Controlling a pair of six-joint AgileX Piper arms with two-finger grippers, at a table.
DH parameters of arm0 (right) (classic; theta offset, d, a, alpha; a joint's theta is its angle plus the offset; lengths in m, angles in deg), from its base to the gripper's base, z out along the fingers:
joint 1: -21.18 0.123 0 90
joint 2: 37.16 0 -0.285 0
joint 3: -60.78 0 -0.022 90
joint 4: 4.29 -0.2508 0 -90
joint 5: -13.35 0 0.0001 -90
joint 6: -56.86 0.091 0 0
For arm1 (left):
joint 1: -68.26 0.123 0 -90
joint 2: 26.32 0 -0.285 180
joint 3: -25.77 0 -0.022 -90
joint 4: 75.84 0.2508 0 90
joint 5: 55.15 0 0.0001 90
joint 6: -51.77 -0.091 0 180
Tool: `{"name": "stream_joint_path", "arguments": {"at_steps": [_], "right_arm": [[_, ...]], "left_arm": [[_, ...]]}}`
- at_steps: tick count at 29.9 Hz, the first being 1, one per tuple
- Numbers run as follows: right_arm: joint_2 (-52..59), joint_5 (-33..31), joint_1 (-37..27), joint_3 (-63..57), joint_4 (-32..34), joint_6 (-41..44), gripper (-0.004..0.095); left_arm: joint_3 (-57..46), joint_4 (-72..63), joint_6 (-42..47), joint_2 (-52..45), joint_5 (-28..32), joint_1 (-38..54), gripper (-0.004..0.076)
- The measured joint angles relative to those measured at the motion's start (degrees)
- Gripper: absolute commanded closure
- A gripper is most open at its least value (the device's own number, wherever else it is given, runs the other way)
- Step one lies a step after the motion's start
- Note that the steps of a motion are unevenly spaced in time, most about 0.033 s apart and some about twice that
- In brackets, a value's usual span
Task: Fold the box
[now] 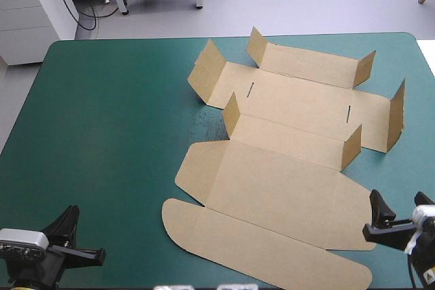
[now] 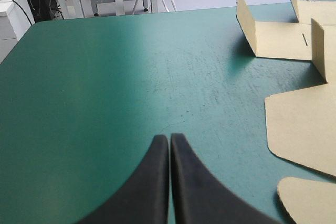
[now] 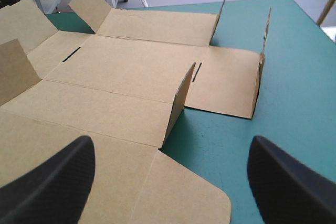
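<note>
The upright flap [image 1: 351,147] is joined to the flat brown box by a crease [image 1: 342,157], so the whole box will slide and turn when I pull on the flap.
The brown box [image 1: 285,168] is a cut sheet lying flat on the right half of the table. Several small side flaps stand upright, and the rounded lid flap points toward the near edge. My left gripper [image 1: 70,214] hovers at the near left corner, well to the left of the sheet. In its wrist view the left gripper [image 2: 169,138] is shut with nothing in it, and the box [image 2: 304,129] lies off to one side. My right gripper [image 1: 399,202] is open at the sheet's near right corner. In its wrist view the right gripper [image 3: 170,142] stands wide apart low over the box [image 3: 131,66].
The teal-green cover [image 1: 102,134] is bare across the table's left half. Upright flaps [image 3: 181,103] rise just ahead of the right gripper. A white cabinet [image 1: 34,5] stands on the floor beyond the far left corner.
</note>
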Motion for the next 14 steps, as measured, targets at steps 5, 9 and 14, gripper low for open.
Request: {"name": "stream_joint_path", "arguments": {"at_steps": [5,9,14], "right_arm": [[-14.0,-2.5,0.0,7.3,3.7,6.7,0.0164],[-27.6,-4.0,0.0,13.9,4.7,7.8,0.0165],[-42.9,-7.3,0.0,22.2,5.1,9.2,0.0164]], "left_arm": [[0.0,0.0,0.0,0.0,0.0,0.0,0.0732],[0.0,0.0,0.0,0.0,0.0,0.0,0.0732],[0.0,0.0,0.0,0.0,0.0,0.0,0.0732]]}}
